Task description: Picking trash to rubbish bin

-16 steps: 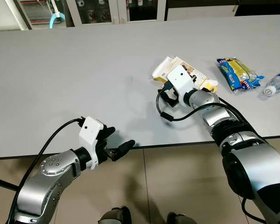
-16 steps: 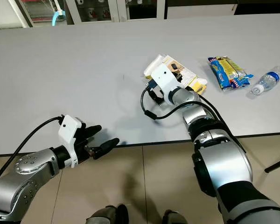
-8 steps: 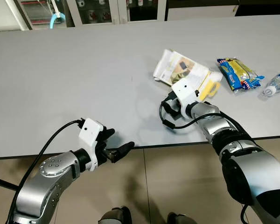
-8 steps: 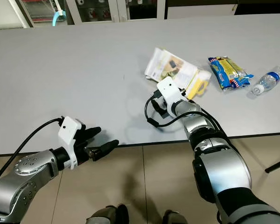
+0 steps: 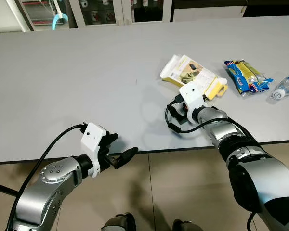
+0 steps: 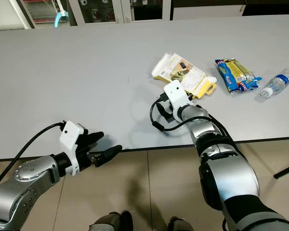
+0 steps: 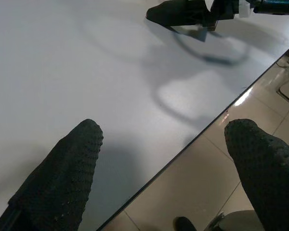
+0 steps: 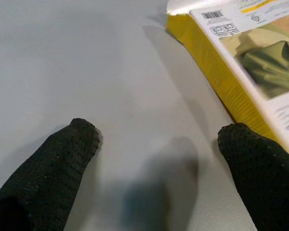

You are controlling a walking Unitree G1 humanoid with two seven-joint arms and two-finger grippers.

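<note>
My right gripper is going to lift the yellow and white packet, which will squash thin in it, because the white end flap sticks out loose.
A yellow and white packet lies flat on the grey table, right of centre. My right gripper rests low over the table just in front of it, open and empty. In the right wrist view the packet's yellow edge runs close beside one fingertip. A blue and yellow snack wrapper and a small clear plastic bottle lie further right. My left gripper hangs open at the table's front edge, holding nothing.
The table's front edge runs across below both grippers, with tiled floor beneath. Cabinets stand behind the table's far side. A black cable loops from my right wrist back to the right arm.
My right gripper has drawn back from on top of the yellow packet towards the table's front edge. The packet has shifted and turned slightly. The left arm has hardly moved.
</note>
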